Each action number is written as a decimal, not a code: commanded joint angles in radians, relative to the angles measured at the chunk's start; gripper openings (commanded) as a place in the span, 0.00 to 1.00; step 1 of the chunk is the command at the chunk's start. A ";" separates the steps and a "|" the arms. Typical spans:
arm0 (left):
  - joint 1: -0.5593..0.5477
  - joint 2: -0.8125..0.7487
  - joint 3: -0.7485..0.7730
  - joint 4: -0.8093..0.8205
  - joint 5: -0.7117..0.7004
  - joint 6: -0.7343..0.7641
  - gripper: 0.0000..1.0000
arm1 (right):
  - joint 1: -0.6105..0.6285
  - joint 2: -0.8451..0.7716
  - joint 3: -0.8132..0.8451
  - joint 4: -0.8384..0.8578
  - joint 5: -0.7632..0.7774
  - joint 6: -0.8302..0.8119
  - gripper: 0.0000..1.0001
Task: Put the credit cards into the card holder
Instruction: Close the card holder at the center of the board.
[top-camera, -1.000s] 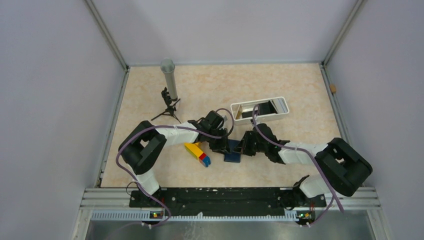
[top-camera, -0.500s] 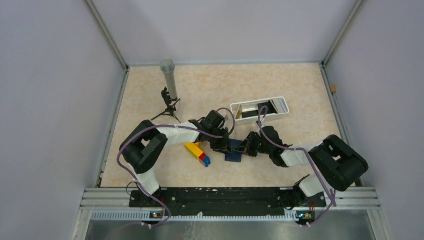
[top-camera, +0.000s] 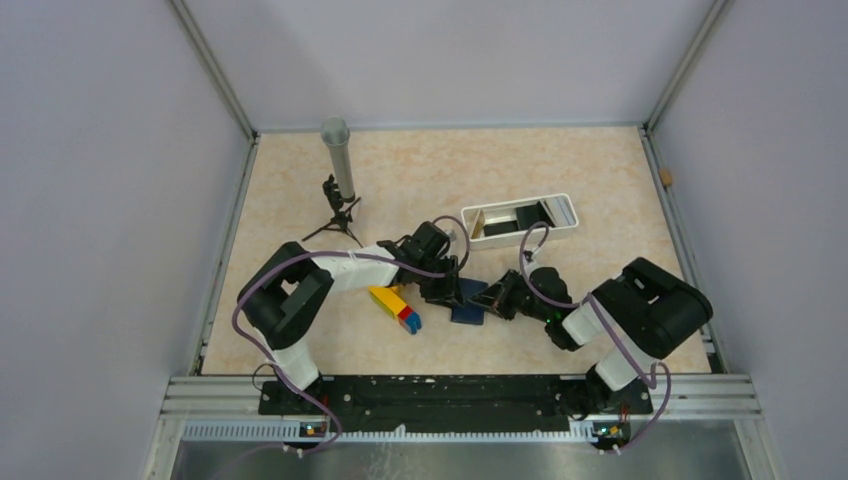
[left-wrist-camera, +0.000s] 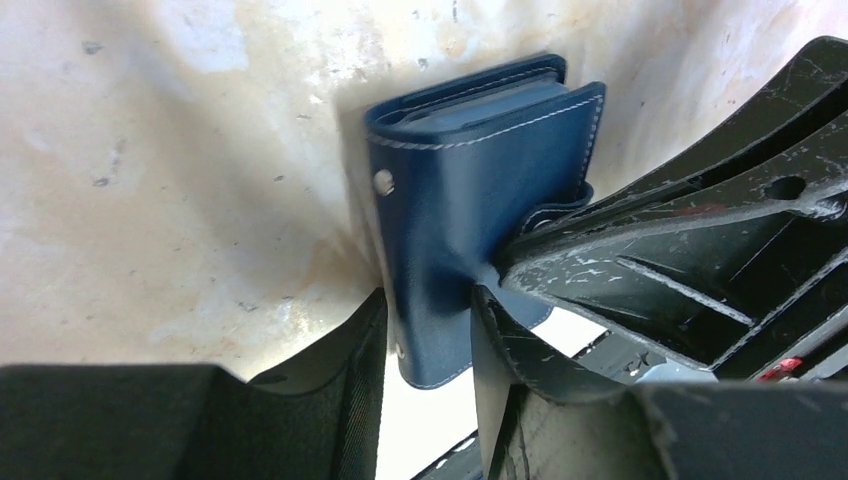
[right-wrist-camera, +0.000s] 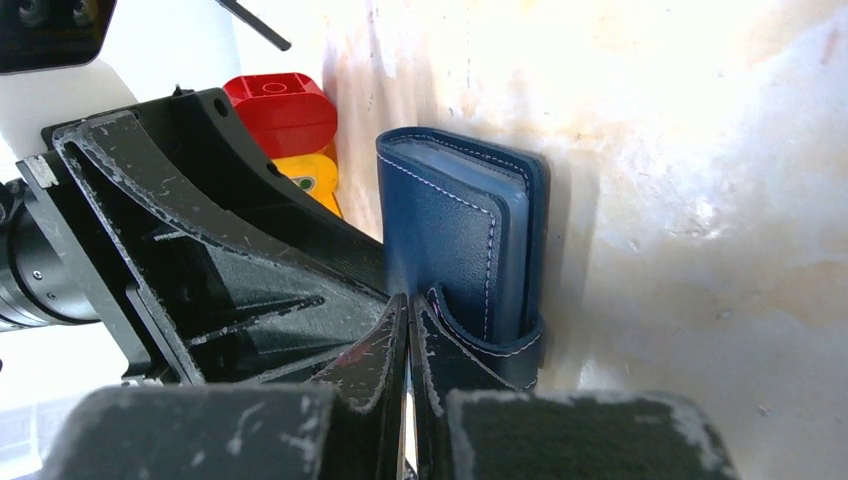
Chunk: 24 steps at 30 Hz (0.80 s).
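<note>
The right gripper's closed fingers are pressing on the curled strap (right-wrist-camera: 497, 345), so next the right gripper backs away and opens around the strap (left-wrist-camera: 552, 212) while the left gripper moves off the card holder.
The navy card holder (left-wrist-camera: 470, 180) sits folded between my two grippers, just right of the toy bricks (top-camera: 466, 313). My left gripper (left-wrist-camera: 430, 296) has a finger against each of its faces, gripping its lower end. My right gripper (right-wrist-camera: 410, 302) is shut, with nothing seen between its fingers. Its tips press the curled strap against the holder's face (right-wrist-camera: 450, 230). In the top view the left gripper (top-camera: 447, 291) and the right gripper (top-camera: 492, 298) meet over the holder. A yellow-gold credit card (top-camera: 478, 222) leans inside the white tray. A greyish card leans at the tray's right end.
The white oblong tray (top-camera: 525, 237) stands behind the grippers. A yellow, red and blue toy brick stack (top-camera: 398, 306) lies just left of the holder, its blue end (right-wrist-camera: 280, 110) close to my left fingers. A small tripod with a grey cylinder (top-camera: 338, 165) stands at the back left.
My right arm's elbow has swung in toward the left and forward, folding the forearm tighter. Its gripper stays at the holder. The left arm and the holder have hardly moved.
</note>
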 joint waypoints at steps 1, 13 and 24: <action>0.018 -0.061 -0.021 -0.058 -0.082 0.022 0.37 | -0.024 0.042 -0.116 -0.281 0.138 -0.046 0.00; 0.034 -0.172 0.029 -0.055 -0.110 0.080 0.48 | -0.024 -0.213 0.205 -0.624 0.045 -0.348 0.00; 0.042 -0.182 0.085 -0.048 -0.153 0.165 0.62 | -0.032 -0.310 0.512 -1.080 0.147 -0.548 0.26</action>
